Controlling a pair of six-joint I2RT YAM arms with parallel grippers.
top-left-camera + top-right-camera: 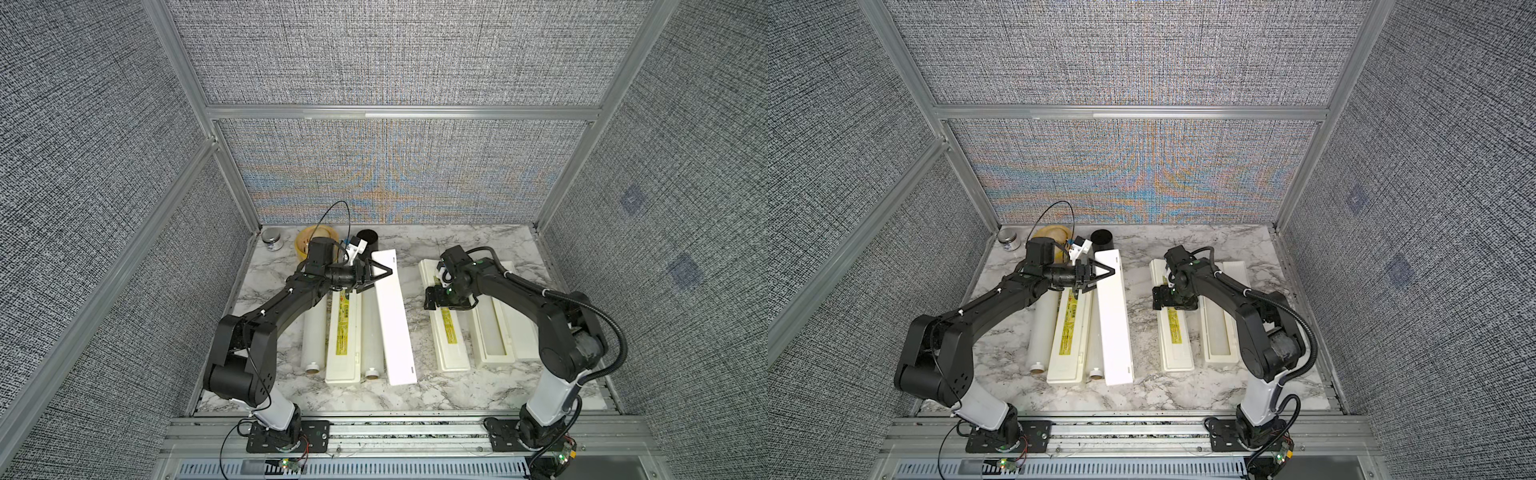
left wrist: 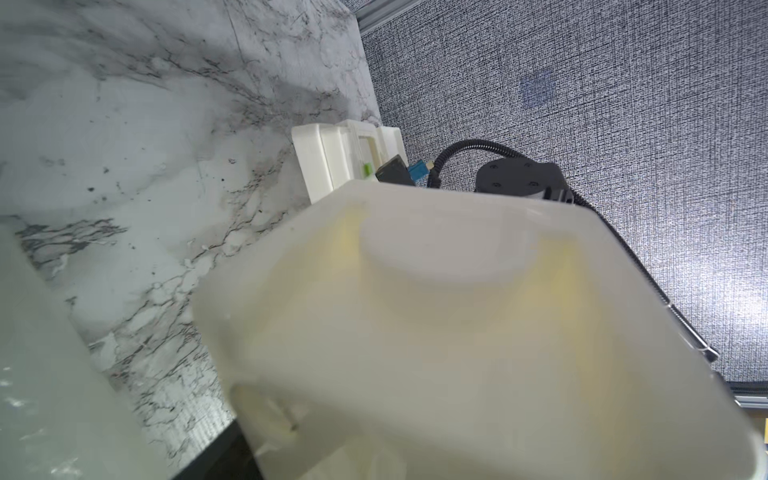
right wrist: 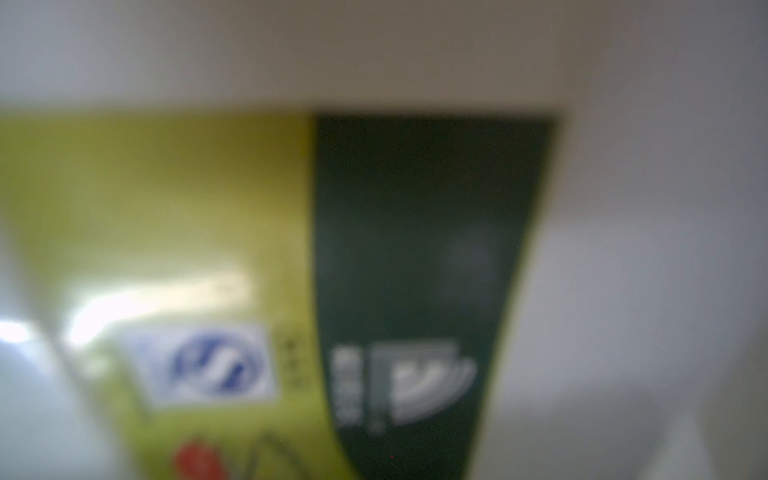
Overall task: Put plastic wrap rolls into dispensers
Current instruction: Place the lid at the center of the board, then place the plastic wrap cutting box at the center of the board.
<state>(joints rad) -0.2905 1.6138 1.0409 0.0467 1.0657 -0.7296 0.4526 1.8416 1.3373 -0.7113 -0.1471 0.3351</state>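
The plain white dispenser in the robot's left gripper has its flat bottom side (image 1: 396,332) facing up, so next the right gripper takes the dispenser's long edge (image 1: 400,297) and turns its hollow side up.
My left gripper (image 1: 383,272) is shut on the far end of a plain white dispenser (image 1: 395,324), which slants across the left group; its cream end fills the left wrist view (image 2: 457,332). Beside it lie two plastic wrap rolls (image 1: 313,336) (image 1: 372,345) with a closed, yellow-labelled dispenser (image 1: 343,332) between them. My right gripper (image 1: 449,299) stands open, straddling another closed labelled dispenser (image 1: 449,336), whose blurred label (image 3: 166,208) fills the right wrist view. To the right of that lies an open dispenser (image 1: 494,332); I cannot tell whether it holds a roll.
At the back left corner stand a metal-lidded jar (image 1: 272,240), a yellow bowl (image 1: 307,245) and a black cup (image 1: 368,237). The marble tabletop (image 1: 415,395) is closed in by grey fabric walls on three sides. The open dispenser's lid (image 1: 521,324) lies near the right wall.
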